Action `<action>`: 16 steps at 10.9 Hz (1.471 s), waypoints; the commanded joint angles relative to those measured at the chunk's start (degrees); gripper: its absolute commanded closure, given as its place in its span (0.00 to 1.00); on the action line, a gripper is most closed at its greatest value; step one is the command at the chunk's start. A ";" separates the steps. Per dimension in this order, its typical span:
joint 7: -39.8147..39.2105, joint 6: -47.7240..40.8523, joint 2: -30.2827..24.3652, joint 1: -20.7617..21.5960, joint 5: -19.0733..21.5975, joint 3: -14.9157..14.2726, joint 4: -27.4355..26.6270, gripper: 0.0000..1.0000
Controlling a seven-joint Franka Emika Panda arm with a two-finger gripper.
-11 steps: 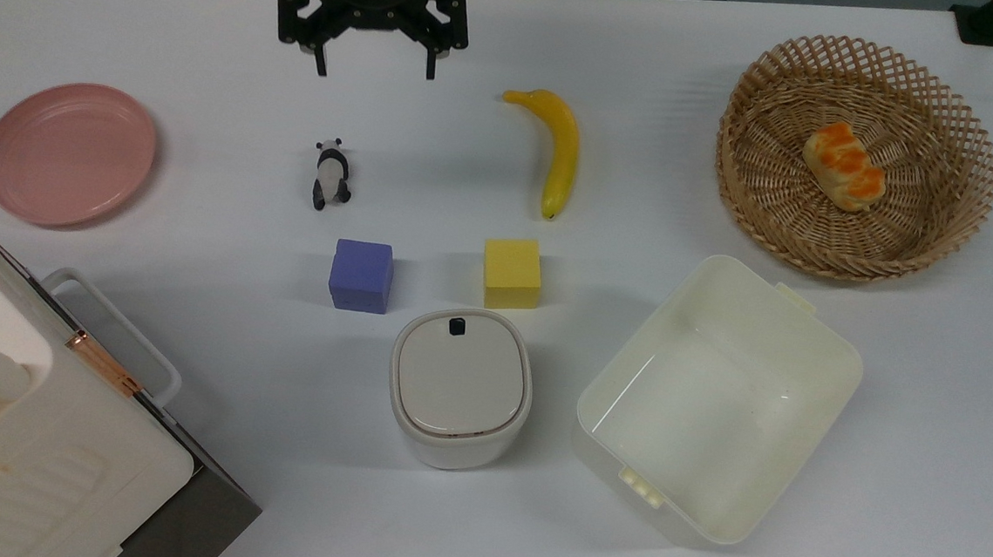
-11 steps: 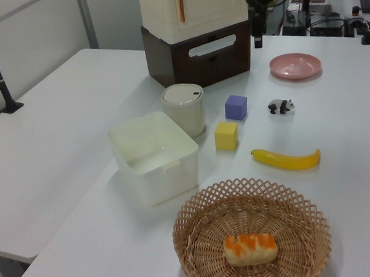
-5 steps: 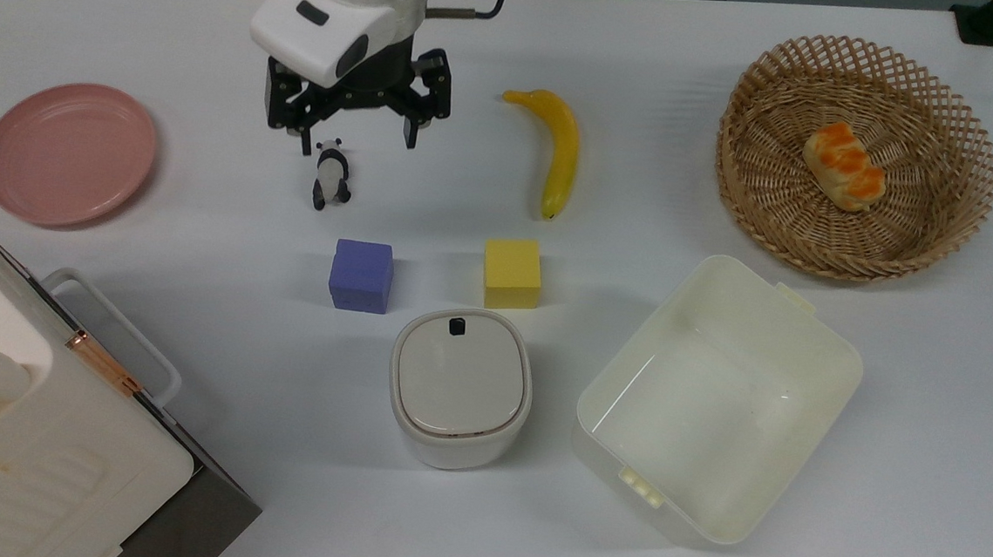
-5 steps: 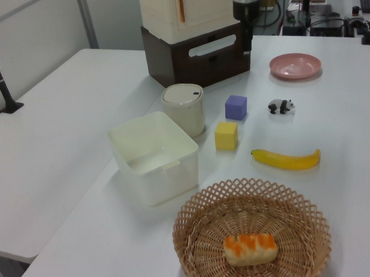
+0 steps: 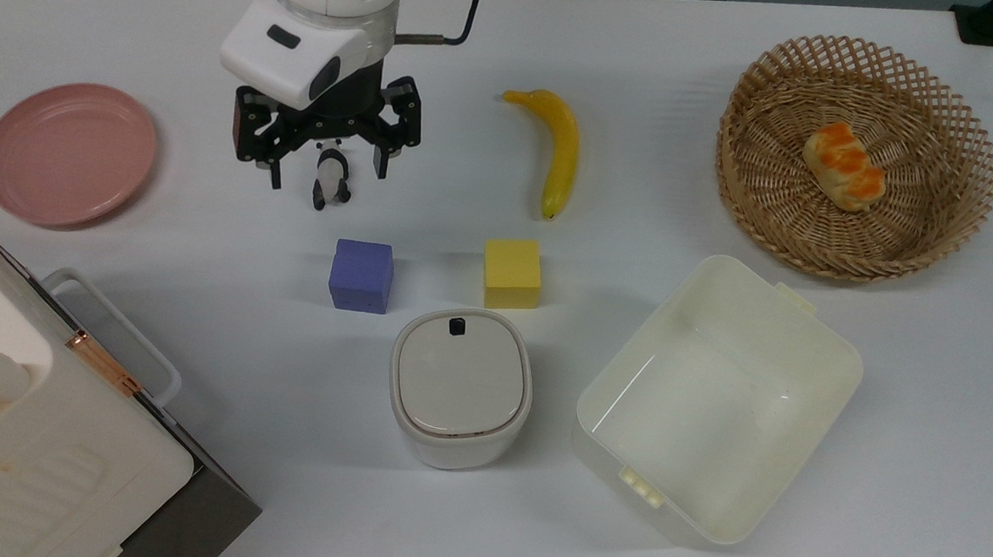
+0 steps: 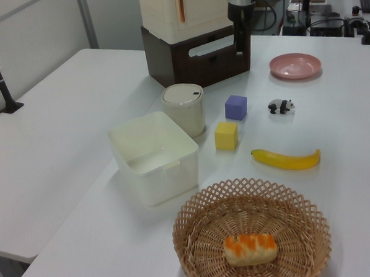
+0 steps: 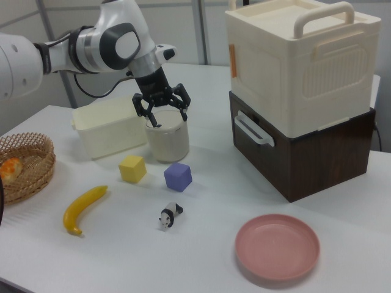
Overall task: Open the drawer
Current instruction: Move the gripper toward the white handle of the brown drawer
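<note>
My gripper is going to pull the drawer. The drawer front sits flush inside a dark brown case, so the drawer will slide straight out under the cream box when I pull it.
The drawer is the dark brown lower part of the cabinet, under a cream box with a carry handle. Its white loop handle faces the table, and the front sits flush and closed. The same handle sticks out at the top view's lower left, and the drawer stands at the back in the left view. My gripper hangs open and empty in the air, over the toy panda in the top view. The gripper is well to the right view's left of the drawer. In the left view the gripper overlaps the drawer front's right end.
On the table lie a toy panda, purple cube, yellow cube and banana. A lidded cream bin, an open cream tub, a pink plate and a wicker basket holding bread stand around them.
The arm has come out from the top view's upper edge, moving down and left toward the cabinet. The fingers stay open. Nothing on the table has moved.
</note>
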 commanded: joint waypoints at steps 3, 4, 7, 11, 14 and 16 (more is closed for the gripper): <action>-2.48 8.24 3.21 -0.93 -3.46 -0.27 -0.40 0.00; -4.57 9.56 3.39 -1.03 -4.60 -0.27 -0.40 0.00; -12.04 14.03 5.31 -2.78 -5.31 -0.27 -0.49 0.00; -18.20 24.75 10.06 -6.55 -11.27 -0.27 -0.49 0.00; -23.38 31.34 11.47 -9.81 -15.15 -0.27 -0.49 0.00; -26.46 34.26 12.17 -10.87 -15.33 -0.27 -0.66 0.03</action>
